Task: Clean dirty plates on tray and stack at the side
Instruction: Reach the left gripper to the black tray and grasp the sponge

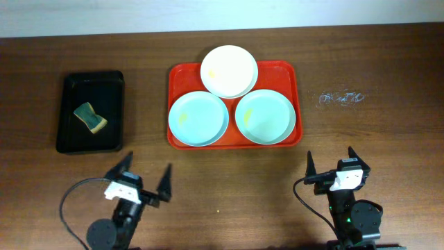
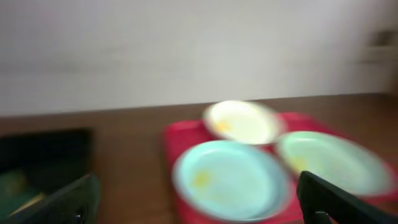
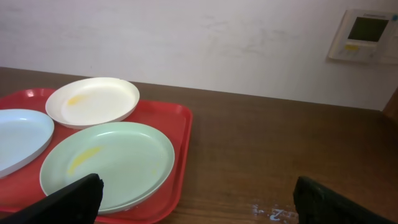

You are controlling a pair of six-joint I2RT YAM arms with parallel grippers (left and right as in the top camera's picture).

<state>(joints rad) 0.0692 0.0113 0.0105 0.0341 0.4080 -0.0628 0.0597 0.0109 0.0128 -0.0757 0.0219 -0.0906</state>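
The green-and-yellow sponge (image 1: 90,117) looks pinched at its waist, so it will squeeze thin there and spread wider at its ends when the robot carries it.
The red-orange tray (image 1: 295,104) lies at the table's middle back. On it sit a white plate (image 1: 229,71) at the back, a light-blue plate (image 1: 198,119) front left and a mint-green plate (image 1: 263,116) front right, each with small yellowish smears. My left gripper (image 1: 146,177) is open and empty near the front edge, left of the tray. My right gripper (image 1: 331,165) is open and empty, right of the tray. The left wrist view is blurred; it shows the left blue plate (image 2: 230,180). The right wrist view shows the right green plate (image 3: 109,162) and the white plate (image 3: 93,101).
A black tray (image 1: 73,142) at the left holds a green-and-yellow sponge (image 1: 90,117). A whitish scuffed mark (image 1: 341,98) is on the wood right of the red tray. A wall panel with a screen (image 3: 362,34) hangs on the back wall.
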